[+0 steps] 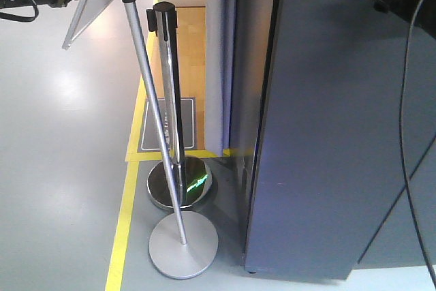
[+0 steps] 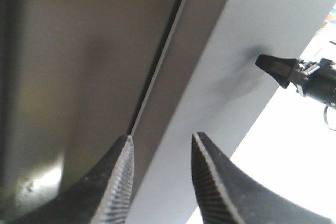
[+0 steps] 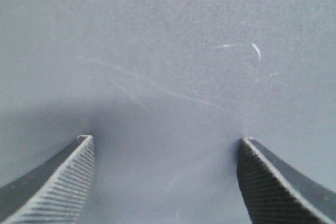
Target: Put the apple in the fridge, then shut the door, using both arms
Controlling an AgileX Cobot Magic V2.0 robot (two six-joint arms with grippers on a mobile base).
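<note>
The door's lower corner sticks out beyond the fridge's body. The door will therefore swing in slightly and stay closed when I push.
The fridge [image 1: 246, 80] stands dark grey on the right, and its door [image 1: 327, 141] faces me as a flat grey panel. A thin dark seam runs between door and body, also visible in the left wrist view along the door [image 2: 220, 72]. My right gripper [image 3: 165, 140] is open, its fingertips spread against the door's outer face [image 3: 168, 51]. Its black tip [image 2: 273, 65] touches the door in the left wrist view. Beside the door's edge, my left gripper [image 2: 160, 141] is open and holds nothing. The apple is out of view.
Two stanchion posts stand left of the fridge: a chrome one [image 1: 170, 100] on a shiny base and a leaning grey one [image 1: 153, 114] on a flat round base [image 1: 182, 244]. Yellow floor tape [image 1: 122, 230] and a mat [image 1: 167, 124] lie nearby. A black cable [image 1: 402, 134] hangs across the door.
</note>
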